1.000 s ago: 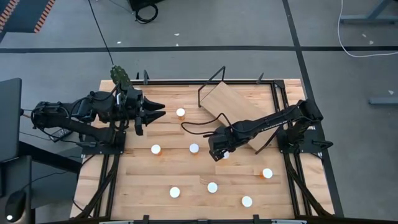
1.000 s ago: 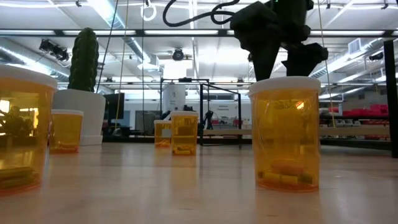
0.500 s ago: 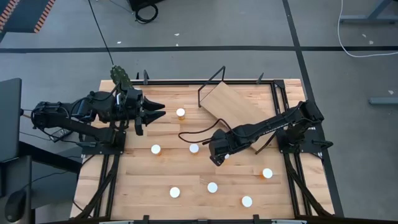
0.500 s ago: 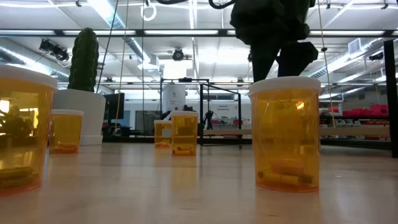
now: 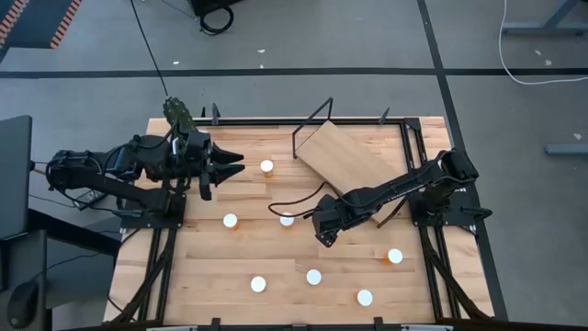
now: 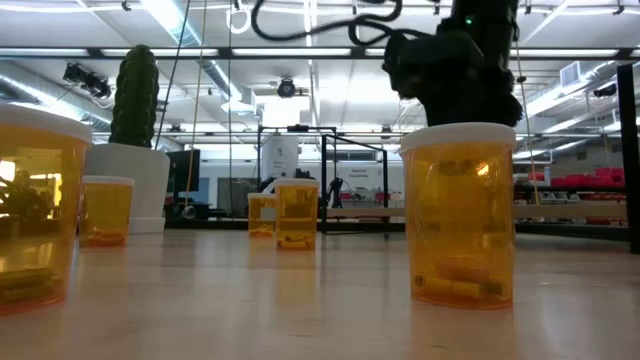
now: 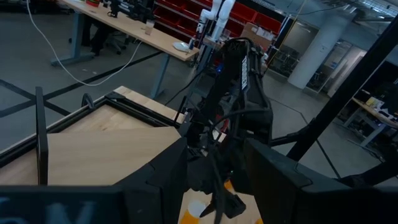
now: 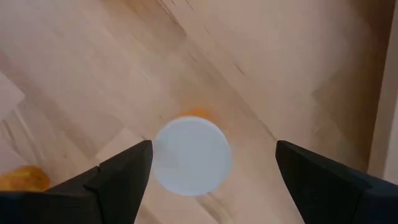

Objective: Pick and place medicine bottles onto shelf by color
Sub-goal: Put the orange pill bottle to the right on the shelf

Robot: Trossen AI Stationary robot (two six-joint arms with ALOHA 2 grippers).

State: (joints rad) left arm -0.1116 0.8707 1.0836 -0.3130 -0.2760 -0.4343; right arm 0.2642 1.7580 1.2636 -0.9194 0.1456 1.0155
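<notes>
The medicine bottle point(image 8: 193, 155) will come up in one piece with its cap still on when I lift it, because the white cap sits straight over the orange body point(image 8: 200, 114).
Several orange medicine bottles with white caps stand apart on the table, among them one point(image 5: 287, 219) at the middle and one point(image 5: 395, 256) at the right. My right gripper point(image 5: 323, 232) hangs over the middle of the table and covers another bottle. In the right wrist view that bottle's white cap point(image 8: 191, 155) lies straight below, between the open fingers point(image 8: 118, 180). The shelf point(image 5: 344, 161), a tilted wood board on a black wire frame, stands at the back right. My left gripper point(image 5: 234, 165) waits open at the back left, near a bottle point(image 5: 266, 167).
A small cactus in a white pot point(image 5: 179, 112) stands at the back left corner. More bottles point(image 5: 258, 284) stand near the front edge. In the low view a large near bottle point(image 6: 463, 215) stands in front of the dark right arm point(image 6: 455, 70).
My right gripper has slid a little toward the table's front and come down over the bottle. The left arm has not moved.
</notes>
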